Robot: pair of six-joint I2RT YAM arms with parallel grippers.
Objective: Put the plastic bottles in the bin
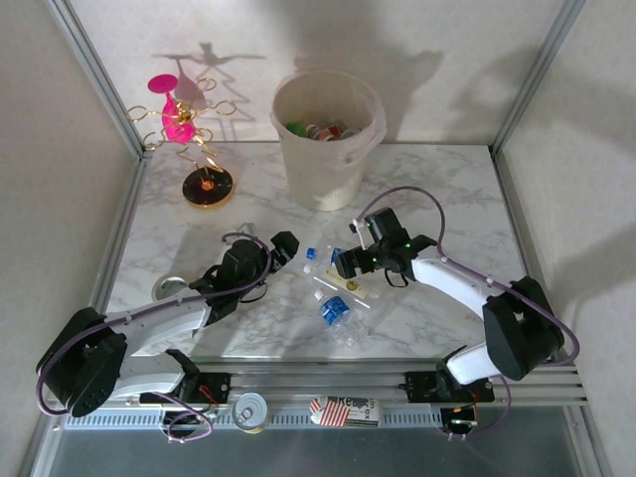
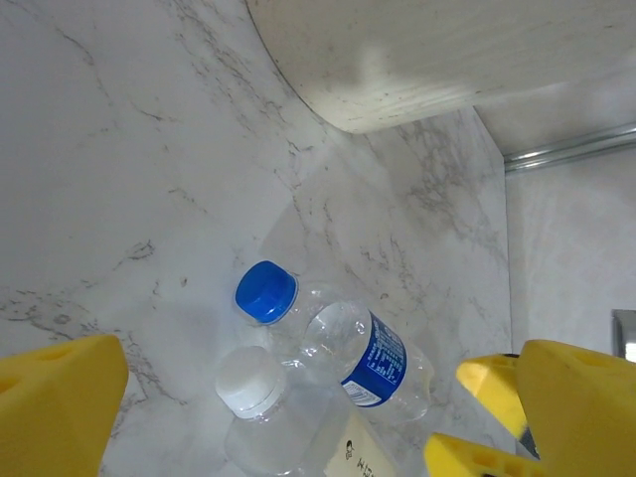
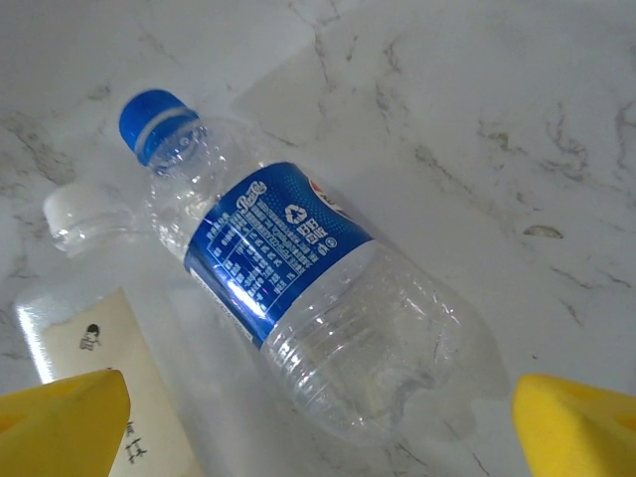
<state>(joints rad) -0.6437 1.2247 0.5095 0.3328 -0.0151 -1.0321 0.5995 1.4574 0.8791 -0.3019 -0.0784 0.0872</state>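
Observation:
I can see the blue-capped bottle's base (image 3: 383, 363) between my right gripper's open fingers, so I keep going forward and down until they straddle the bottle's blue label (image 3: 276, 248).
Three clear plastic bottles lie at the table's middle: a blue-capped one (image 1: 313, 256), a white-capped one with a cream label (image 1: 354, 288), and a blue-labelled one (image 1: 335, 312) nearer the front. The cream ribbed bin (image 1: 328, 134) stands at the back with bottles inside. My left gripper (image 1: 289, 247) is open just left of the cluster; its wrist view shows the blue-capped bottle (image 2: 343, 348) and white-capped bottle (image 2: 260, 407) between its fingers (image 2: 60, 397). My right gripper (image 1: 347, 262) is open over the blue-labelled bottle (image 3: 298, 288), not touching it.
A pink-and-gold wire ornament stand (image 1: 189, 139) sits at the back left. A silver tin can (image 1: 250, 409) and a small printed box (image 1: 345, 409) rest on the front rail. The bin's base (image 2: 427, 60) looms ahead of the left gripper. Metal frame posts border the table.

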